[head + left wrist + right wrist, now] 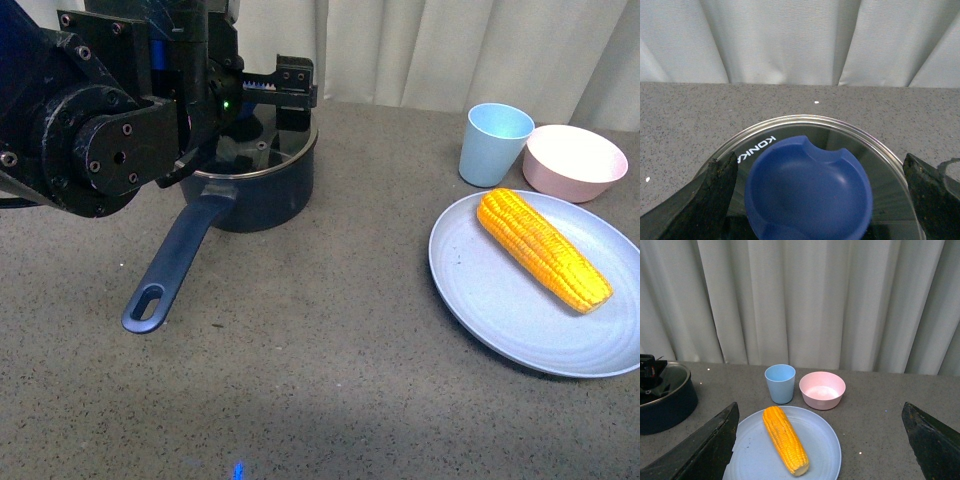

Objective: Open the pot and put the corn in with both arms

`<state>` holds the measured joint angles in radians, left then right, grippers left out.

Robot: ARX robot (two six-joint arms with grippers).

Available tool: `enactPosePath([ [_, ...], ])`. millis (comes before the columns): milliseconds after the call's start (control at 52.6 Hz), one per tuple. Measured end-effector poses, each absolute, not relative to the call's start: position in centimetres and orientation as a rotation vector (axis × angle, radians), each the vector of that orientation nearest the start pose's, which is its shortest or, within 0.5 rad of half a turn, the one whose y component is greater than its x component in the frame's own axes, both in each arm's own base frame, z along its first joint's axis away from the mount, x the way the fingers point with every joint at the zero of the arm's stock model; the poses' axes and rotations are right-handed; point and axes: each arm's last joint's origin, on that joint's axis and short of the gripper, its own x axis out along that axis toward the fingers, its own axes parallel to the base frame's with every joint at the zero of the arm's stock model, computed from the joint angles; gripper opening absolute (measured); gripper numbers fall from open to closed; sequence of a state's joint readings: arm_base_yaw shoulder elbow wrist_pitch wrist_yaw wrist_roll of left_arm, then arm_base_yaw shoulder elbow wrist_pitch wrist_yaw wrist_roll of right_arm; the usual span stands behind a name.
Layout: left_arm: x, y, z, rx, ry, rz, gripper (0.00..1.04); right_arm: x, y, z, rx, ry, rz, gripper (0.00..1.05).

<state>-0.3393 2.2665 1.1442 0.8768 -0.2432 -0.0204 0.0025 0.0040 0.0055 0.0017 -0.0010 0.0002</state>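
Note:
My gripper will uncover an empty dark blue pot (262, 204) when it lifts the lid, because the glass (832, 137) around the blue knob looks evenly and plainly dark.
The dark blue pot (262, 186) stands at the back left of the table, its long handle (168, 266) pointing toward me. A glass lid (880, 165) with a round blue knob (807, 192) covers it. My left gripper (283, 86) hovers over the lid. It is open, and in the left wrist view its fingers (715, 197) stand on either side of the knob without touching it. The yellow-orange corn (543, 248) lies on a pale blue plate (480, 295) at the right. My right gripper (820, 407) is open and empty, held above and short of the corn (785, 439); it does not show in the front view.
A light blue cup (495, 143) and a pink bowl (575, 162) stand just behind the plate. A pale curtain (470, 45) hangs along the table's far edge. The left arm's bulky joints (95, 120) fill the upper left of the front view.

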Motion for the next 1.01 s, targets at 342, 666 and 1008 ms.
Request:
enactPosePath([
  [342, 43.1, -14.0, 7.8, 0.057, 0.254, -0.075, 0.98, 9.8, 0.0, 16.5, 0.0, -0.003, 0.003, 0.95],
  [666, 43.3, -13.7, 7.7, 0.062, 0.256, -0.068, 0.84, 9.8, 0.0, 16.5, 0.0, -0.003, 0.003, 0.95],
  [1008, 43.4, -13.6, 8.4, 0.055, 0.209, -0.082, 0.63, 9.8, 0.0, 16.5, 0.0, -0.003, 0.003, 0.95],
])
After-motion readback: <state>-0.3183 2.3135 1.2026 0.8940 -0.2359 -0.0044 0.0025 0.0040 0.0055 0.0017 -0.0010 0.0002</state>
